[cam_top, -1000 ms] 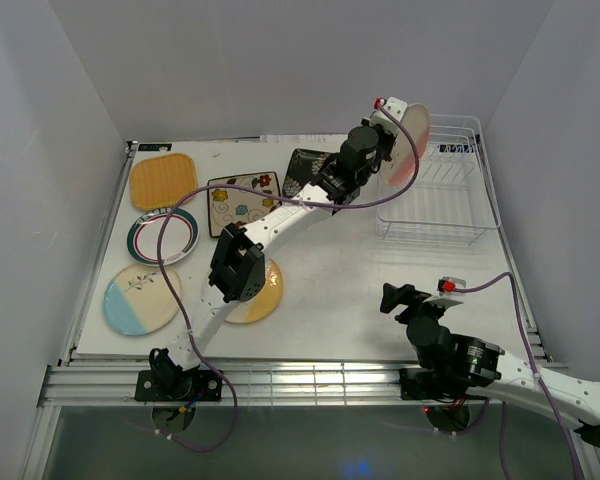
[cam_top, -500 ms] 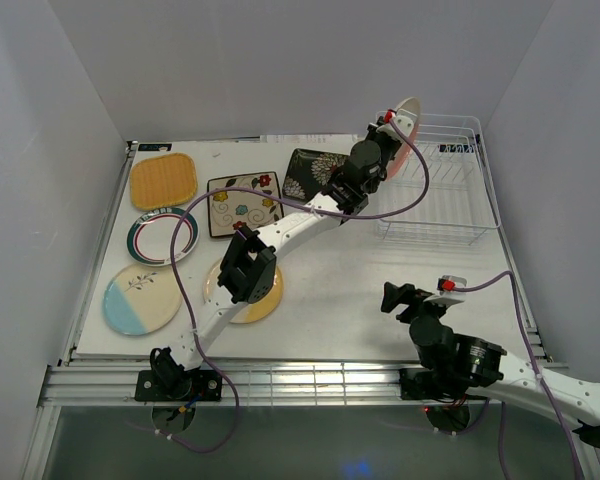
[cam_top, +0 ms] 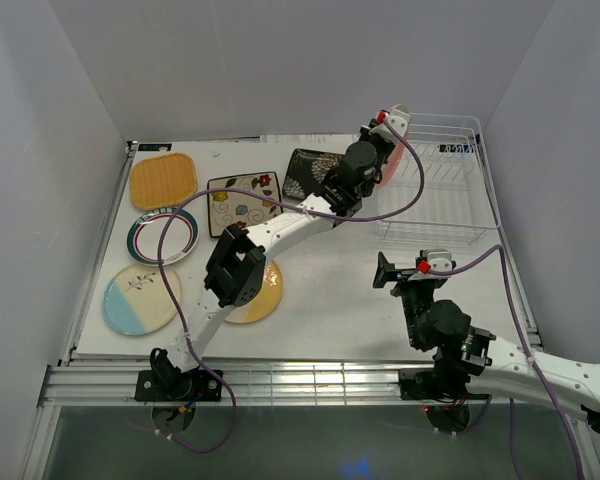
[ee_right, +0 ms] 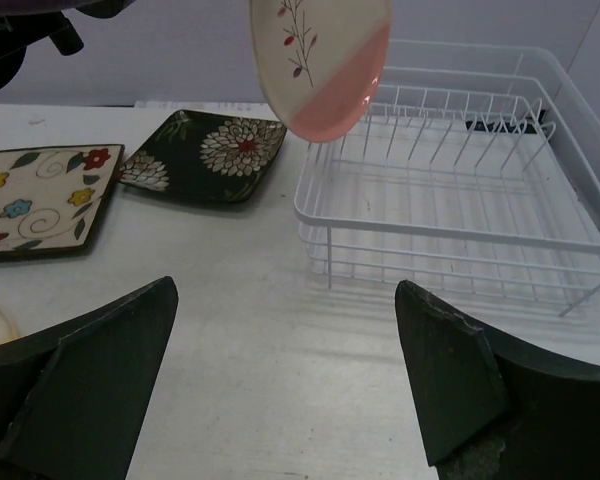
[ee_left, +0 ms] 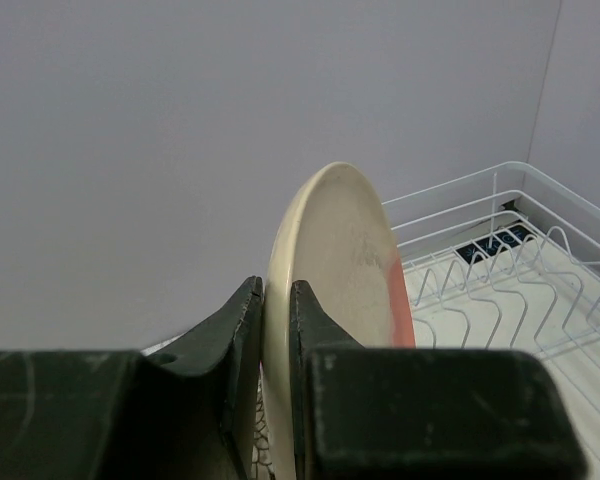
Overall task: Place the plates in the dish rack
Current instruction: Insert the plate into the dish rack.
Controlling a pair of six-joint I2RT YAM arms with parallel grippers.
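My left gripper should pull the pink-cream plate (ee_right: pixel 325 108) back and pass it to my right gripper, because my left gripper can only reach the near end of the dish rack (cam_top: pixel 385 220).
My left gripper (cam_top: pixel 382 148) (ee_left: pixel 277 292) is shut on the rim of the pink-cream plate (cam_top: pixel 393 138) (ee_left: pixel 342 262) (ee_right: pixel 320 62). It holds the plate upright on edge, in the air over the left end of the white wire dish rack (cam_top: pixel 435 236) (ee_left: pixel 500 262) (ee_right: pixel 450 226). The rack holds no plates. My right gripper (cam_top: pixel 408 270) (ee_right: pixel 285 292) is open and holds nothing. It hovers over bare table in front of the rack and faces it.
Six plates lie flat on the table to the left: orange square (cam_top: pixel 163 179), cream floral (cam_top: pixel 243 203) (ee_right: pixel 35 195), black floral (cam_top: pixel 308 172) (ee_right: pixel 205 155), green-rimmed (cam_top: pixel 163 236), blue-cream (cam_top: pixel 141 299), and yellow-cream (cam_top: pixel 263 295) partly under the left arm. Walls close in on three sides.
The left gripper has turned the pink-cream plate only slightly, keeping it on edge at the rack's left end. The right arm has swung up and toward the rack, and its jaws have opened slightly wider.
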